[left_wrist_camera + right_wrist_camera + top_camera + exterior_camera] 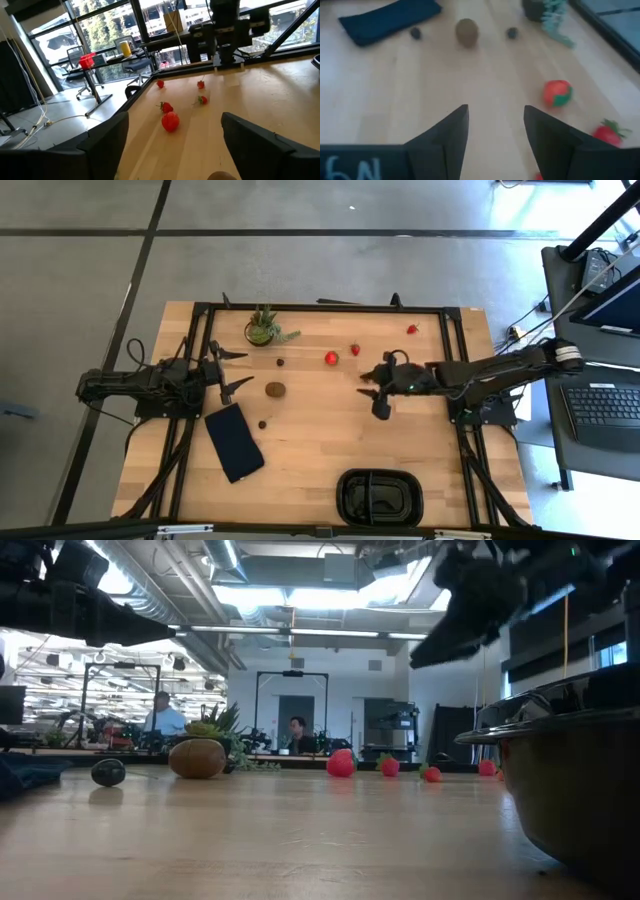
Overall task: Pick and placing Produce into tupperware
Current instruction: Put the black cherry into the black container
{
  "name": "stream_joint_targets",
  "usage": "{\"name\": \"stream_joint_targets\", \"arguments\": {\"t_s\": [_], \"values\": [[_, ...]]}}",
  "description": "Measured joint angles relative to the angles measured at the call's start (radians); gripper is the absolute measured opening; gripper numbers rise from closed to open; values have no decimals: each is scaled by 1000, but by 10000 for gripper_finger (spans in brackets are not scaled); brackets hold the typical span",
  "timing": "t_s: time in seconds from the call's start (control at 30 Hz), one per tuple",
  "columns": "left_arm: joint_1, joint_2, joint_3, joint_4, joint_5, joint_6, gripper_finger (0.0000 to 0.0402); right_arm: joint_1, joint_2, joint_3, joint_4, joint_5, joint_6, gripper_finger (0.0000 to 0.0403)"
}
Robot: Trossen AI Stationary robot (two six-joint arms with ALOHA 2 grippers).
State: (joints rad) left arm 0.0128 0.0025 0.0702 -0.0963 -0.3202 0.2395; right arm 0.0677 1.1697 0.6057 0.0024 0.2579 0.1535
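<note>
The dark berry (262,424) beside the navy slab is closer to my left gripper. Next, my right gripper moves back while my left gripper picks up that berry.
Several red strawberries lie on the wooden table, among them one (331,358) mid-table, one (354,350) beside it and one (412,329) near the far edge. A brown kiwi (275,390) and two dark berries (280,362) (262,423) lie left of centre. The black tupperware tray (380,497) sits at the near edge. My right gripper (374,392) (495,120) hovers open above a strawberry, in among the others, nothing between its fingers. My left gripper (241,370) (172,145) waits open at the left, just left of the kiwi.
A spiky green potted plant (262,330) stands at the far left. A flat navy slab (235,442) lies near the left front. A black frame (320,308) borders the table top. Bare wood stretches between the fruits and the tray.
</note>
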Motion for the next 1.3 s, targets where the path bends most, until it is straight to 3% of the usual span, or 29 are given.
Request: {"name": "stream_joint_targets", "arguments": {"t_s": [0.33,0.57,0.93,1.3], "values": [[0,0,0,-4,53,-28,397,-69,-132,-182,97,-27,105,193],[0,0,0,-1,53,-188,393,-69,-137,-188,114,-26,99,193],[0,0,0,82,50,-299,393,-69,-136,-188,114,-24,97,193],[0,0,0,123,156,-379,393,-69,-136,-188,106,-24,95,193]]}}
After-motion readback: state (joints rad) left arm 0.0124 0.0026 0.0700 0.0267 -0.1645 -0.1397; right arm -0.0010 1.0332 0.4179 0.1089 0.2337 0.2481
